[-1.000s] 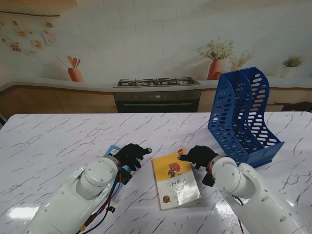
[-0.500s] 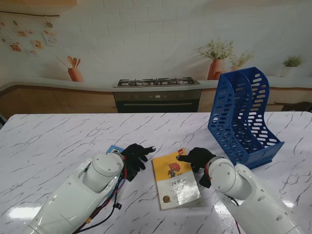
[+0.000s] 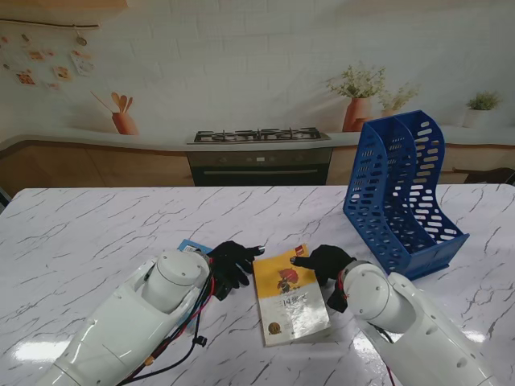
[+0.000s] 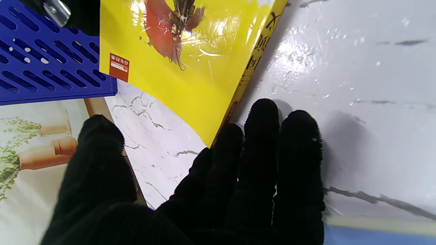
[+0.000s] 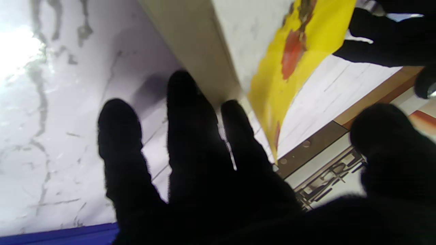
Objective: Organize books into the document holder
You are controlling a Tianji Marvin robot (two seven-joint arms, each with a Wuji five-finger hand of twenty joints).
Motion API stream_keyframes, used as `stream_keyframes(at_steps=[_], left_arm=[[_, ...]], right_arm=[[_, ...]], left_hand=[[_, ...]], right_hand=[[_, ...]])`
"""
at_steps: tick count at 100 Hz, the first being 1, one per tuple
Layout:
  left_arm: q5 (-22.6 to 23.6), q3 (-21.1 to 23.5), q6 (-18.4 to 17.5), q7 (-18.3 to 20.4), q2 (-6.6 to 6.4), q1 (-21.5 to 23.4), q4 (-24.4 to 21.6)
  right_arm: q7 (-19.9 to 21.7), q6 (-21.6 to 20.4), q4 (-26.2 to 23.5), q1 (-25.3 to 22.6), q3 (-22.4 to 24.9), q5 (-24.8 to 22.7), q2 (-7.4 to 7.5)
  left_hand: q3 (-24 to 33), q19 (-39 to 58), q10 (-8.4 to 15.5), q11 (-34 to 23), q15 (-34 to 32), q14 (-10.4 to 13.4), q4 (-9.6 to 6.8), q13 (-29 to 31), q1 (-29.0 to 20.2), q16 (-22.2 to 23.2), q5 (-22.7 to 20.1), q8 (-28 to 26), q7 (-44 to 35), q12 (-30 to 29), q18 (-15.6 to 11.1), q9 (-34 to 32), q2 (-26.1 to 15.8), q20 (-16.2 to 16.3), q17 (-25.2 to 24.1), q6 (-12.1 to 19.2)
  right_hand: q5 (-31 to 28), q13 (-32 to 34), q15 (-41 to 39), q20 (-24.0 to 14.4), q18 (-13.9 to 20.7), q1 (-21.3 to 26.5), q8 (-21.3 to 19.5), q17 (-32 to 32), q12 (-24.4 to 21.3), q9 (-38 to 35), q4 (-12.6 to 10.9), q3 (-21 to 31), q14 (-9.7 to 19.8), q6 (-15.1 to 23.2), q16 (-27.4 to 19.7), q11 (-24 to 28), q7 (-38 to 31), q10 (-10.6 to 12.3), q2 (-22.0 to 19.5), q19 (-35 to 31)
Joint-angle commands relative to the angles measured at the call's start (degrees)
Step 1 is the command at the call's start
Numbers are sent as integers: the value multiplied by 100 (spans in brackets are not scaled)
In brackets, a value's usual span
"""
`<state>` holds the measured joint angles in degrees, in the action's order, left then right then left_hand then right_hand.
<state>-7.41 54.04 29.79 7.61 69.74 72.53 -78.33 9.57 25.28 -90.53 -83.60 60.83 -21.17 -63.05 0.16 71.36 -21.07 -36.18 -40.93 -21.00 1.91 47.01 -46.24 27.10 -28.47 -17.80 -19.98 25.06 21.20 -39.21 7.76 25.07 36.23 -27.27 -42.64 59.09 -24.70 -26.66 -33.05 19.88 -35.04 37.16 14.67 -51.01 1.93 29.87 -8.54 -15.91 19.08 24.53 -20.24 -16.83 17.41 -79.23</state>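
Observation:
The yellow book [image 3: 291,299] will stay closed and flat when the robot carries it by one side, because the thick edge [image 5: 200,51] is straight and tightly shut.
A yellow book [image 3: 290,296] lies flat on the marble table between my two black-gloved hands. My left hand [image 3: 232,266] is open at the book's left far corner, its fingertips [image 4: 260,112] at the spine edge of the yellow book [image 4: 190,68]. My right hand [image 3: 323,264] is open at the book's right far corner, with the yellow book [image 5: 296,58] just past its fingers [image 5: 184,102]. A blue book [image 3: 193,246] peeks out from under my left forearm. The blue document holder [image 3: 402,193] stands upright at the right, apart from both hands.
The blue document holder [image 4: 51,61] has two slots with slotted walls. Bare marble table [image 3: 96,233] spreads to the left and far side. A kitchen backdrop with a stove [image 3: 259,137] lines the table's far edge.
My left hand has slid to the right, from over the blue book up to the yellow book's left edge. My right hand has crept slightly left toward the book's corner.

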Motion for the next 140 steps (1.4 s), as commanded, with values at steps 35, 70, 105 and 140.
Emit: stream_keyframes(at_steps=[35, 70, 105, 140], left_arm=[[-184, -204, 42, -347, 246, 122, 458], [-771, 62, -27, -596, 372, 251, 399], [-1148, 147, -334, -123, 266, 257, 377], [-1023, 119, -803, 52, 154, 295, 188]], right_arm=[[2, 45, 121, -92, -185, 183, -88], [22, 41, 168, -56, -302, 255, -95], [-32, 65, 203, -13, -337, 304, -120], [-42, 92, 77, -100, -149, 267, -109]], left_hand=[[349, -179, -654, 737, 419, -394, -95, -6, -387, -79, 352, 35, 100, -365, -90, 477, 242, -279, 448, -633], [1546, 207, -256, 233, -123, 54, -28, 448, -208, 474, 492, -85, -158, -66, -125, 401, 722, -519, 952, -424], [2719, 930, 357, -119, -513, 453, 29, 316, -464, 1278, 585, -319, -578, 559, -674, 420, 1351, -193, 900, 43], [3877, 1160, 1557, 1036, -445, 639, 329, 749, -2347, 2393, 366, -2420, -4284, 2038, -1524, -1458, 2229, -440, 1187, 2017]], right_hand=[[-188, 66, 193, 115, 800, 236, 149, 111, -81, -212, 104, -208, -336, -187, -380, -91, -111, -106, -125, -217], [-197, 77, 172, 151, 828, 535, 169, 136, -79, -225, 76, -346, -333, -184, -421, -85, -135, -100, -180, -215], [-166, 47, 170, 178, 854, 651, 188, 124, -80, -201, 52, -479, -308, -167, -447, -89, -140, -73, -229, -204], [-47, -63, 208, 211, 945, 588, 200, 42, -84, -73, 39, -560, -227, -3, -470, -117, -110, 49, -304, -161]])
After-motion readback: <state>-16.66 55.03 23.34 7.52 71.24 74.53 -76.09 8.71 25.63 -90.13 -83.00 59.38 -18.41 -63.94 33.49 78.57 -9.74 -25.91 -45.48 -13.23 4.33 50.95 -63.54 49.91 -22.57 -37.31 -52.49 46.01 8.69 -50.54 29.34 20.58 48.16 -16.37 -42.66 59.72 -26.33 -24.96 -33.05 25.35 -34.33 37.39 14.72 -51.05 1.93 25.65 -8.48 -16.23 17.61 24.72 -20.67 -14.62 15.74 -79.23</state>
